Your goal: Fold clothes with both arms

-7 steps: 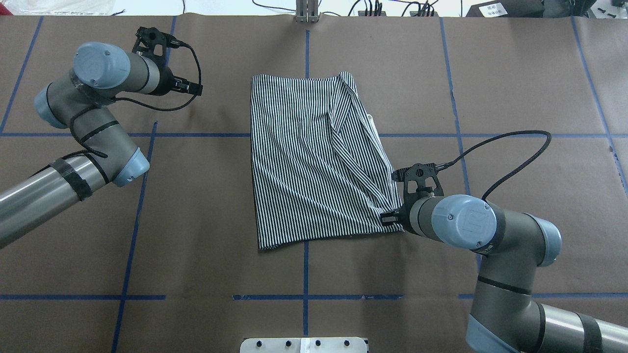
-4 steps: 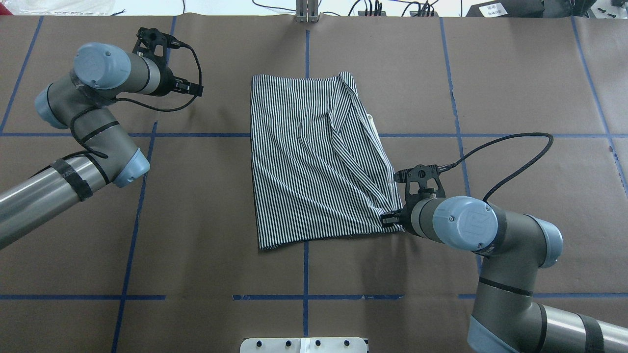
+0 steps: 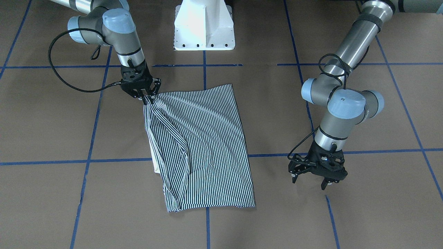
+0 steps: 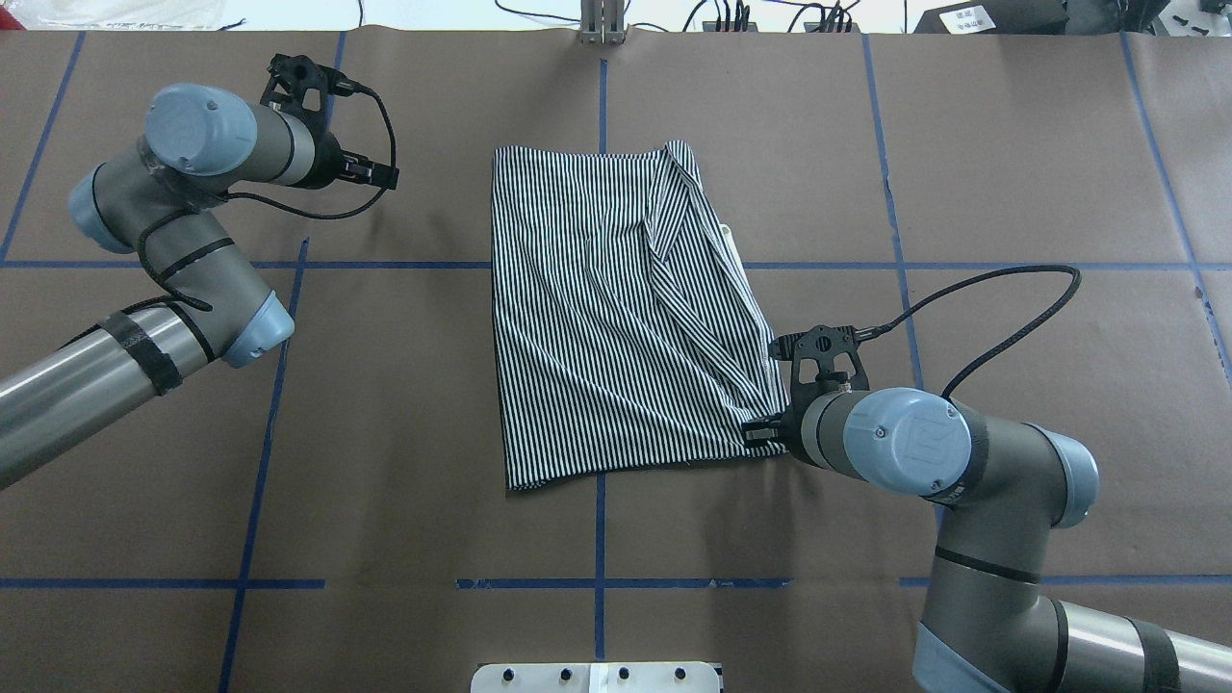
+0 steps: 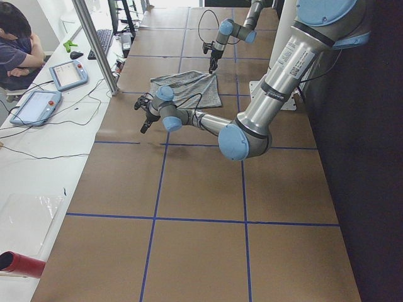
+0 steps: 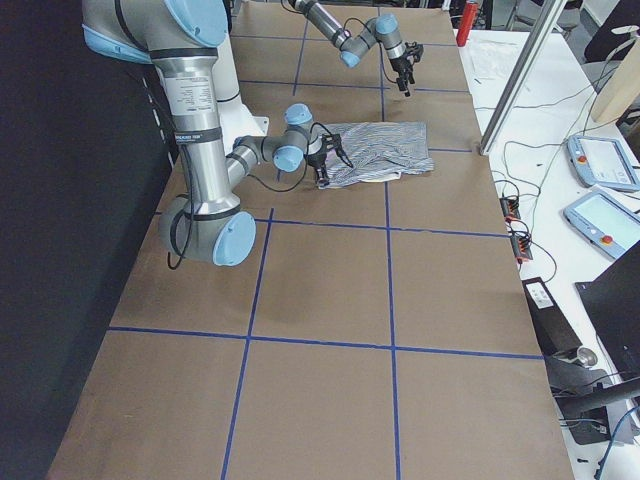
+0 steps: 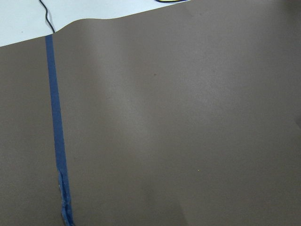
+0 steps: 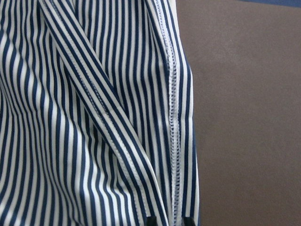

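Note:
The shirt has a slanting fold along it and the cream collar edge [image 3: 154, 154] peeks out, so my right gripper should grab the shirt's near corner and pull it toward the base.
The striped polo shirt [image 4: 616, 308] lies folded into a rough rectangle at the table's middle, with a cream collar edge [image 4: 731, 241] peeking out on its right side. My right gripper [image 3: 146, 98] is partly open at the shirt's near right corner, which lies flat on the table. In the right wrist view the hem [image 8: 175, 141] runs down between the fingertips [image 8: 151, 221]. My left gripper [image 3: 309, 182] hangs open over bare table to the shirt's left, well apart from it. The left wrist view holds mostly brown paper and a blue tape line [image 7: 56, 132].
The white pedestal base [image 3: 204, 24] stands at the robot's side of the table. Blue tape lines [image 4: 599, 577] grid the brown paper. Beyond the table's far edge are a metal post [image 5: 94, 44], tablets [image 5: 68, 74] and a seated person [image 5: 16, 44].
The right arm has shifted very slightly at the shirt's corner. The left arm and the shirt's outline are almost the same.

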{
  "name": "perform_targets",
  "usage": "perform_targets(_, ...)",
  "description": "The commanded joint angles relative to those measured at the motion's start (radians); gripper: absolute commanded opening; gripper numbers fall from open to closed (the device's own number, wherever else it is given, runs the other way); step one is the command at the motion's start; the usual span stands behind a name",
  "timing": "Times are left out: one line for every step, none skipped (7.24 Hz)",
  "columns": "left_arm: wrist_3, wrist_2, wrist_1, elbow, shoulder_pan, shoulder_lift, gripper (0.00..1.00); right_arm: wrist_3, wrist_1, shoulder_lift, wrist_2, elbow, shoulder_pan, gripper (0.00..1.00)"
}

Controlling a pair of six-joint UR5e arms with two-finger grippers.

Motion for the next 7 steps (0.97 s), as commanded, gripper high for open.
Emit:
perform_targets(0.000, 0.000, 0.000, 0.000, 0.000, 0.000, 1.00, 0.001, 0.000, -0.001, -0.002, -0.003, -0.005, 0.32)
perform_targets(0.000, 0.000, 0.000, 0.000, 0.000, 0.000, 1.00, 0.001, 0.001, 0.000, -0.002, -0.003, -0.006, 0.32)
perform_targets(0.000, 0.000, 0.000, 0.000, 0.000, 0.000, 1.00, 0.001, 0.000, 0.000, -0.004, -0.003, -0.010, 0.32)
perform_targets(0.000, 0.000, 0.000, 0.002, 0.000, 0.000, 1.00, 0.008, 0.000, 0.000, -0.005, -0.004, -0.010, 0.18)
perform_targets(0.000, 0.000, 0.000, 0.000, 0.000, 0.000, 1.00, 0.017, 0.000, 0.000, -0.005, -0.003, -0.010, 0.00)
perform_targets(0.000, 0.000, 0.000, 0.002, 0.000, 0.000, 1.00, 0.018, 0.000, 0.000, -0.007, -0.003, -0.010, 0.00)
perform_targets(0.000, 0.000, 0.000, 0.000, 0.002, 0.000, 1.00, 0.018, 0.000, 0.000, -0.007, -0.003, -0.010, 0.00)
